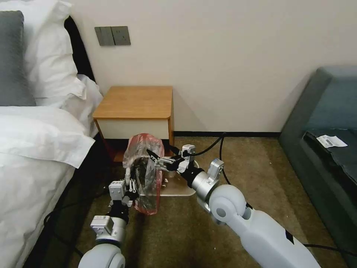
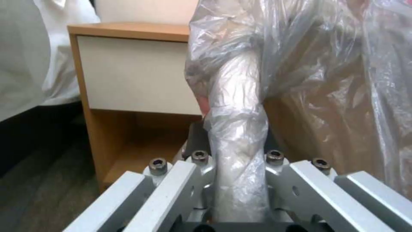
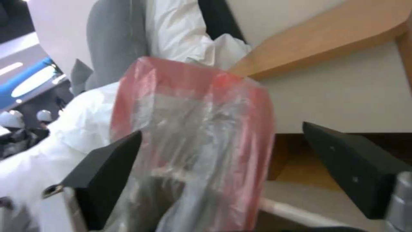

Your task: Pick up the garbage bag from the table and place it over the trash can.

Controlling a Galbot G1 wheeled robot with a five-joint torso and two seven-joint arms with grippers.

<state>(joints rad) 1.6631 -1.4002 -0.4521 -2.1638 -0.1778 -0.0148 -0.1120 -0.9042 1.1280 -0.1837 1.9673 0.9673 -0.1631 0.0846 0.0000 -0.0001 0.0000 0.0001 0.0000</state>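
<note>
My gripper will make the garbage bag (image 1: 148, 176) spread wide across the trash can when it pulls the garbage bag's red rim (image 1: 149, 136), because the red rim stands slack above creased plastic.
The garbage bag (image 1: 144, 175) is draped over the trash can's left end in front of the table (image 1: 135, 102), its red-pink rim uppermost, above the carpet. My left gripper (image 1: 129, 174) is at the bag's left side and is shut on the trash can's rim, with the plastic (image 2: 236, 122) over it. From the right, my right gripper (image 1: 153, 158) stands open at the bag's upper edge, with its black fingertips (image 3: 107, 167) on either side of the bag (image 3: 197, 129). The cream-white trash can (image 1: 182, 190) sits on the floor partly under the bag, its left end covered by the plastic.
A bed with a white duvet (image 1: 33, 149) and pillows runs along the left. A dark teal sofa (image 1: 323, 123) stands at the right. Black cables (image 1: 221, 149) trail over the carpet behind the right arm. The table's lower shelf (image 2: 137, 151) is open.
</note>
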